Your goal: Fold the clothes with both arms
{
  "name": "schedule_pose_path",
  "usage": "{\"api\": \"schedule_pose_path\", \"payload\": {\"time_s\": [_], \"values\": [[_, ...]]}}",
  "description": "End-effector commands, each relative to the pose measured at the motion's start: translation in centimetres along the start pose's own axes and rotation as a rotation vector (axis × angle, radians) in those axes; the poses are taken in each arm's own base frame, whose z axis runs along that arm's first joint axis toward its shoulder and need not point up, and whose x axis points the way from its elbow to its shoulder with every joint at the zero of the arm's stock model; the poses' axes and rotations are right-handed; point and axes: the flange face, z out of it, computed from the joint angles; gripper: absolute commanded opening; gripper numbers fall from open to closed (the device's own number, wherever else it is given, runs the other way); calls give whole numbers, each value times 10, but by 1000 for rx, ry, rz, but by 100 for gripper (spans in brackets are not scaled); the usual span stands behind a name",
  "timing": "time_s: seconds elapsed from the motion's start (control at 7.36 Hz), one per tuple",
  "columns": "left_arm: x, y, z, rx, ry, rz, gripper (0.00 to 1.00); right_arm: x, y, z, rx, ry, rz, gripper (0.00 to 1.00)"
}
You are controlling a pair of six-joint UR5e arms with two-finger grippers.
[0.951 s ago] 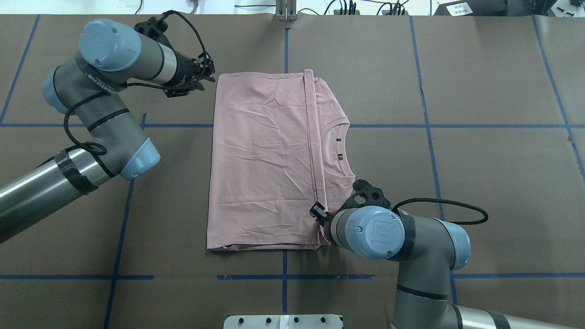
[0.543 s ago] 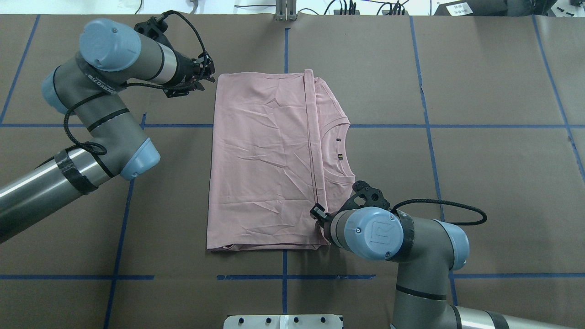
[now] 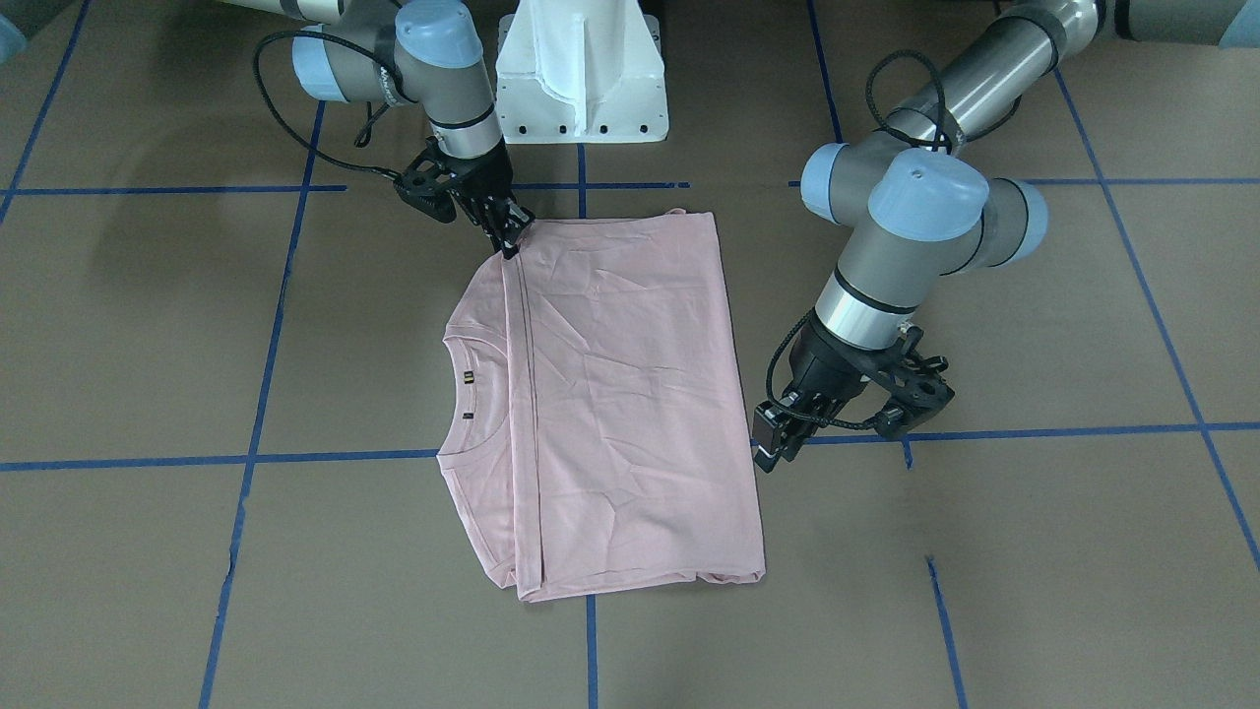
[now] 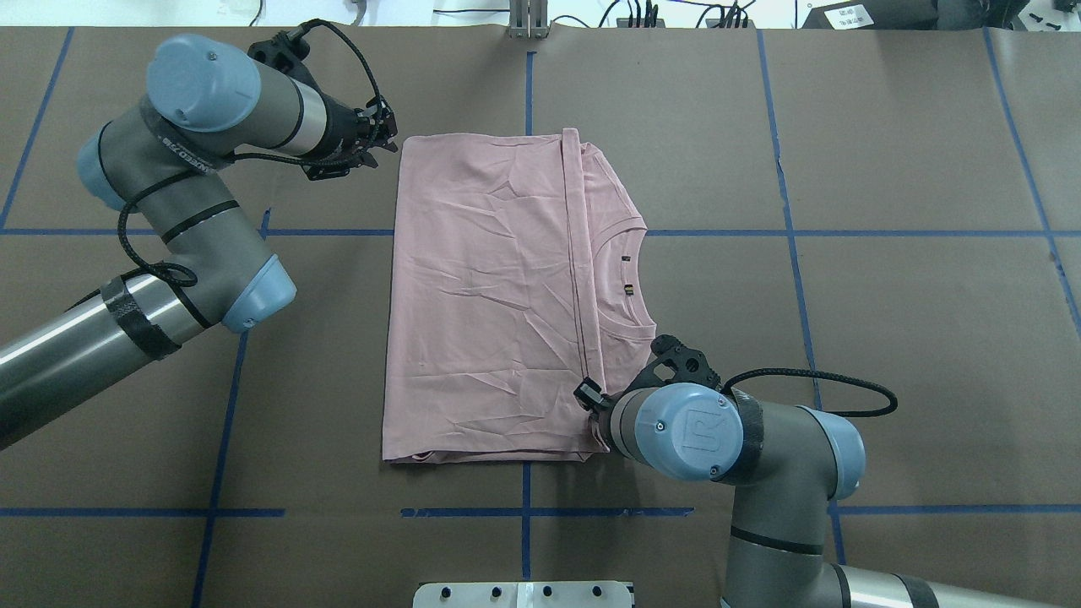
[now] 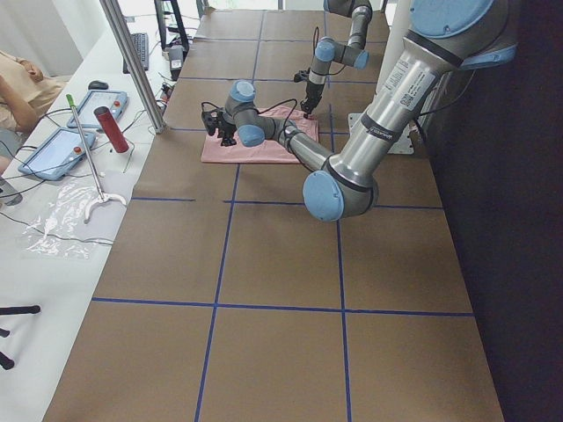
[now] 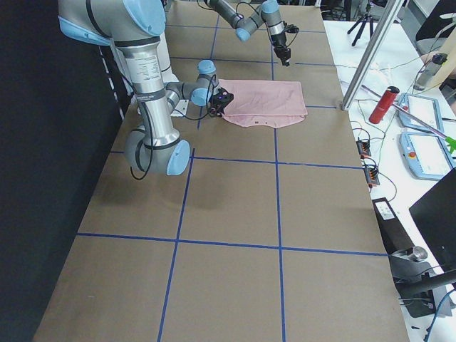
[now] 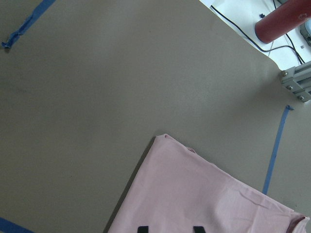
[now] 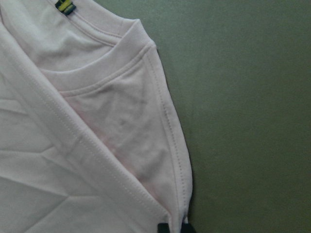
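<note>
I can see a bit of cloth [image 3: 676, 213] sticking out past the shirt's near edge [image 3: 620, 221], so I should expect a hidden loose layer underneath when I fold it over.
The pale pink T-shirt [image 4: 481, 295] lies folded on the brown table with its inner neck label showing; its ribbed collar [image 4: 638, 270] shows at the right of the overhead view. My left gripper [image 4: 390, 135] is open and hovers just off the shirt's far left corner [image 7: 163, 141], holding nothing. My right gripper [image 3: 510, 244] is at the near end of the fold line. In the right wrist view its fingertips [image 8: 163, 227] stand close together, pinched on the shirt's hem edge [image 8: 182, 184].
The white pedestal base [image 3: 581, 69] stands at the robot's edge of the table. Blue tape lines [image 4: 785, 232] grid the brown surface. Beyond the far edge are a metal post [image 5: 132, 61], a red cylinder [image 5: 112, 129], tablets and a seated person [image 5: 22, 83].
The right arm's wrist has shifted slightly toward the shirt. The left arm and the shirt have not visibly moved.
</note>
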Motion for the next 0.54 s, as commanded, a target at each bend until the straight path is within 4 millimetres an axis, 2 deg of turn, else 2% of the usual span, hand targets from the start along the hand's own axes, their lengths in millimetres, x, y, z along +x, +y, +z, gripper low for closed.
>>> {"api": "schedule_pose_path", "payload": {"time_s": [0.0, 0.14, 0.27, 0.41], "values": [[-9, 2, -4, -3, -1, 1, 42, -4, -1, -9, -6, -18, 0, 0], [-21, 12, -21, -15, 19, -30, 42, -6, -1, -16, -13, -30, 0, 0], [-42, 63, -31, -81, 19, -80, 42, -5, -3, -23, -18, -38, 1, 0], [-53, 110, -57, -140, 26, -114, 42, -4, -4, -23, -17, -36, 0, 0]]}}
